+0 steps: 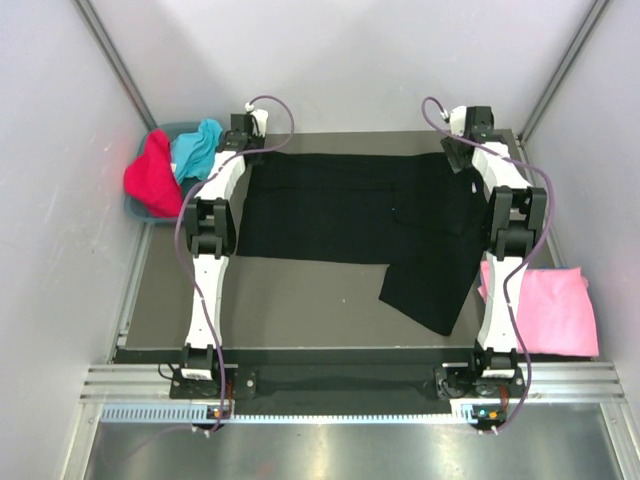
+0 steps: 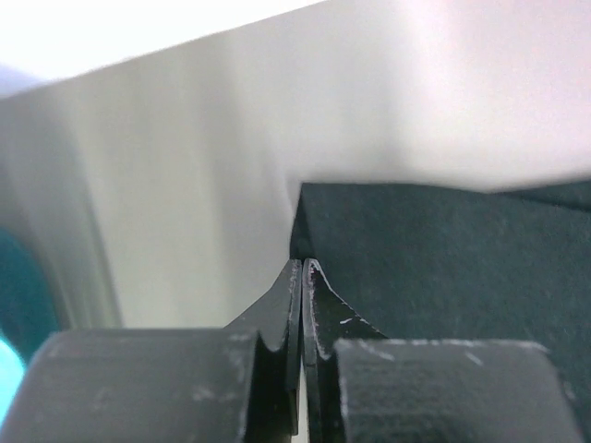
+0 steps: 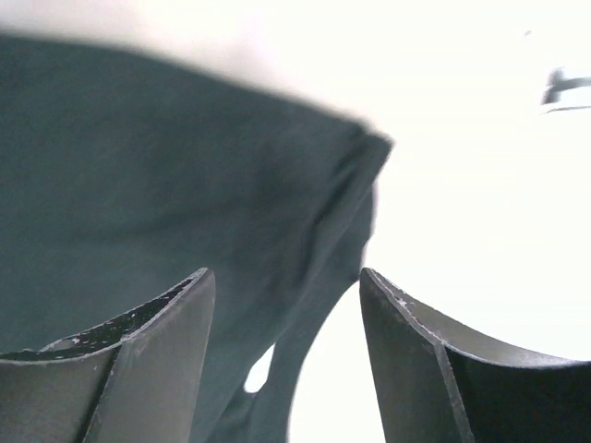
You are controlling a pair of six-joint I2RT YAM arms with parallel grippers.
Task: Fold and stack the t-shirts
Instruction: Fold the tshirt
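Observation:
The black t-shirt's sleeve sticks out beyond its near edge, so the robot's right gripper should leave the t-shirt's far corner and first fold in the sleeve's jutting tip.
A large black t-shirt lies spread across the dark table, with one part folded down toward the front right. My left gripper is at the shirt's far left corner. In the left wrist view the left gripper has its jaws pressed together on the very corner of the black cloth. My right gripper is at the far right corner. It stands open, the edge of the black cloth running under and between its fingers. A folded pink t-shirt lies at the right.
A grey-blue bin at the far left holds a red t-shirt and a turquoise t-shirt. White walls close in the table on three sides. A metal rail carries both arm bases along the near edge.

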